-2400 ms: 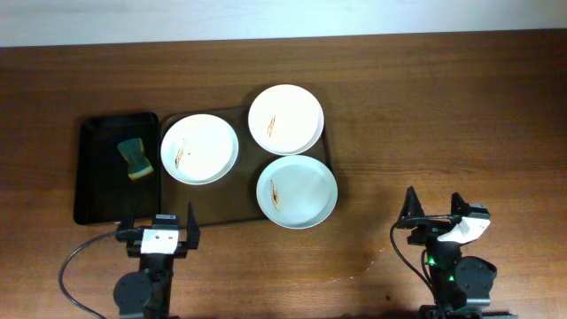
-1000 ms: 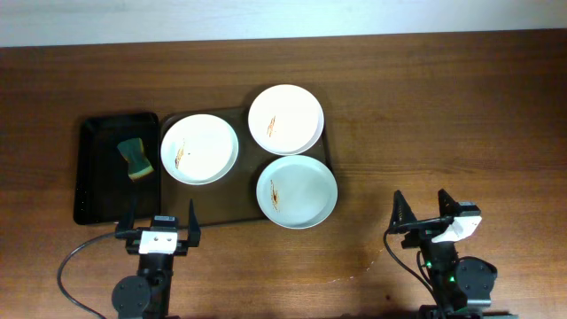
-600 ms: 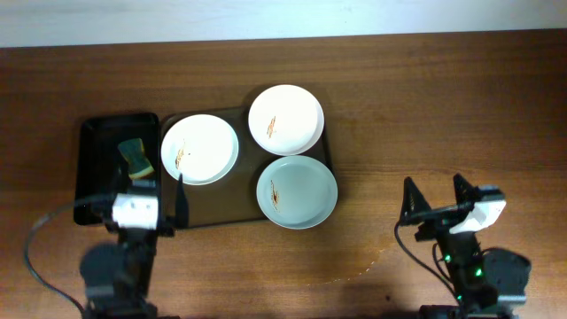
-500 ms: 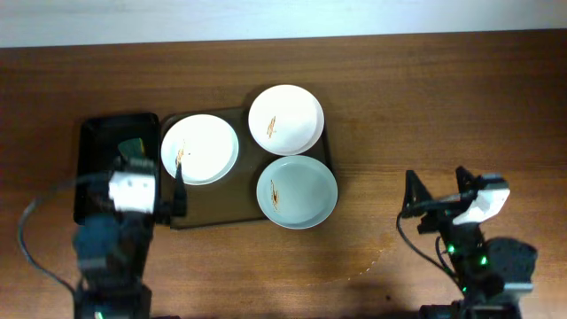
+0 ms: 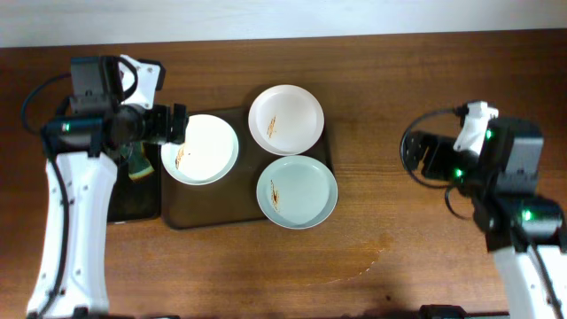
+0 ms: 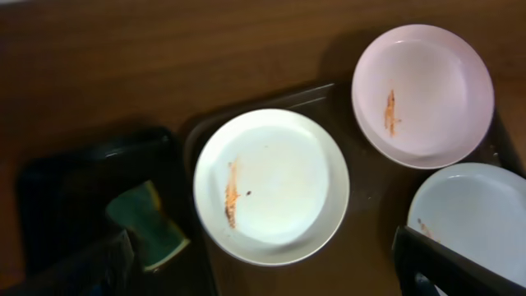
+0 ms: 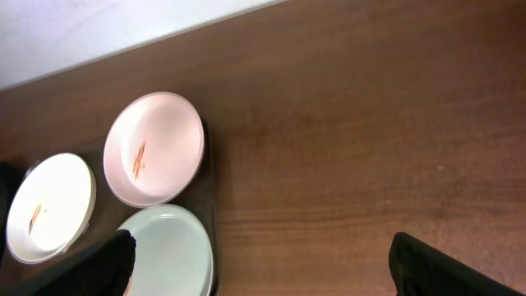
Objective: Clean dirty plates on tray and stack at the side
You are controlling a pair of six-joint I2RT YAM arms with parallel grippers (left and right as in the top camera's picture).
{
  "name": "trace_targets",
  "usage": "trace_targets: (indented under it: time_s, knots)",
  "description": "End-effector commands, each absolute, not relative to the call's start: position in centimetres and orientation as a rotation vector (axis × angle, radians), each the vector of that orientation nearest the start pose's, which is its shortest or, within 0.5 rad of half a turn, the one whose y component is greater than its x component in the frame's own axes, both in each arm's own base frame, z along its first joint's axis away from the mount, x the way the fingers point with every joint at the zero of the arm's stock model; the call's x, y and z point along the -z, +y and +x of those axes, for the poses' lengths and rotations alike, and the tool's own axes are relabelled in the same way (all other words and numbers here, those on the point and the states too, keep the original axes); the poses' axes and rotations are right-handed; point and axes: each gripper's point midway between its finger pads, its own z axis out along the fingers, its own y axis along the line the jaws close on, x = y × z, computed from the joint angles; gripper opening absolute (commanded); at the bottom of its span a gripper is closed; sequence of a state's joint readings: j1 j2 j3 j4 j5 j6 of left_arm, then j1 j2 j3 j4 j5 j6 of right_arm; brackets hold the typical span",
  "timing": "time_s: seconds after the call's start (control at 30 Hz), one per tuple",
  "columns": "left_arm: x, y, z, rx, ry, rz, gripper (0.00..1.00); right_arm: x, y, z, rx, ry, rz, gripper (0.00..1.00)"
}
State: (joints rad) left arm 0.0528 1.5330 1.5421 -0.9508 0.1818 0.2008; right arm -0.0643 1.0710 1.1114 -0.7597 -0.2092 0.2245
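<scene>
My left gripper is empty over the smeared plate (image 5: 180,157) nearest the black tray, so it should fetch the sponge (image 5: 138,166) there while my right gripper steadies the plate.
Three plates lie on the smoky-brown tray (image 5: 237,215), each with an orange-brown smear: a white left plate (image 5: 199,149), a pale pink far plate (image 5: 285,120) and a pale blue-green near plate (image 5: 297,191). My left gripper (image 5: 168,124) is open and empty, high above the left plate's far-left rim. In the left wrist view the left plate (image 6: 271,187) is central, with the far plate (image 6: 423,94) and near plate (image 6: 468,222) to its right, and the open jaws (image 6: 261,251) frame them. My right gripper (image 5: 418,157) is open and empty, high over bare table right of the tray. In the right wrist view its jaws (image 7: 259,251) are also open.
A smaller black tray (image 5: 133,202) sits left of the brown tray and holds a green-and-yellow sponge (image 5: 137,168), also in the left wrist view (image 6: 152,226). Bare wooden table (image 5: 416,80) lies right of and behind the tray. The far plate overhangs the tray's far right corner.
Both arms have risen from the table's front edge. The left gripper moved far and up over the left plate and black tray. The right gripper rose and moved farther back on the right.
</scene>
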Motion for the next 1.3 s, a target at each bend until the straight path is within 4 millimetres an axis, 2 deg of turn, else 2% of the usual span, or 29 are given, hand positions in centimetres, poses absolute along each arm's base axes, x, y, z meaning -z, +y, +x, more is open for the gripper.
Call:
trace_targets:
  time_s: [0.0,0.07,0.23,0.3,0.37,0.43,0.5,0.53,0.6,0.73,0.83,0.87,0.9,1.03,1.13,1.27]
  knots:
    - [-25.2,-3.7,40.4,0.332,2.445,0.313,0.99,-27.0,2.4,33.7,-0.376,2.269,0.174,0.98]
    - [-25.2,-4.0,40.4,0.358,2.441,0.319,0.99,-26.9,2.7,34.5,-0.404,2.259,0.172,0.98]
    - [-25.0,-4.8,39.5,0.425,2.463,0.331,0.99,-26.2,6.2,36.1,-0.610,2.263,0.070,0.99]
    - [-24.8,-4.2,39.6,0.380,2.474,0.314,0.99,-25.4,7.9,36.6,-0.649,2.287,0.066,0.99]
    - [-23.8,1.0,39.9,0.177,2.550,-0.172,0.99,-24.1,10.9,37.5,-0.713,2.318,0.040,0.99]
    - [-23.7,4.2,39.5,0.145,2.536,-0.382,0.98,-22.7,13.6,38.5,-0.754,2.358,0.049,0.94]
    - [-23.7,6.2,39.2,0.145,2.518,-0.496,0.97,-21.7,15.9,39.3,-0.775,2.390,0.037,0.91]
    - [-23.6,7.8,38.9,0.131,2.507,-0.558,0.97,-21.4,17.2,39.7,-0.783,2.403,0.020,0.90]
    - [-23.4,10.3,38.2,0.106,2.497,-0.640,0.96,-20.5,20.7,41.1,-0.774,2.434,-0.039,0.88]
    - [-22.2,13.5,37.5,0.021,2.502,-0.744,0.96,-18.9,27.2,43.5,-0.723,2.454,-0.150,0.82]
    - [-21.1,14.1,37.6,-0.009,2.541,-0.712,0.97,-16.9,30.7,44.3,-0.669,2.481,-0.167,0.79]
    - [-20.3,14.2,37.8,-0.020,2.569,-0.696,0.97,-15.2,32.5,44.6,-0.619,2.498,-0.159,0.78]
    - [-19.8,14.4,38.0,-0.025,2.580,-0.701,0.97,-14.4,33.3,44.7,-0.592,2.500,-0.164,0.77]
    - [-18.1,14.8,38.8,-0.025,2.602,-0.709,0.98,-10.9,35.6,44.3,-0.552,2.523,-0.179,0.70]
    - [-17.3,14.9,39.2,-0.023,2.615,-0.712,0.98,-9.2,37.4,43.5,-0.556,2.532,-0.221,0.66]
    - [-17.0,15.0,39.5,-0.024,2.613,-0.712,0.98,-6.7,37.8,43.3,-0.498,2.559,-0.166,0.57]
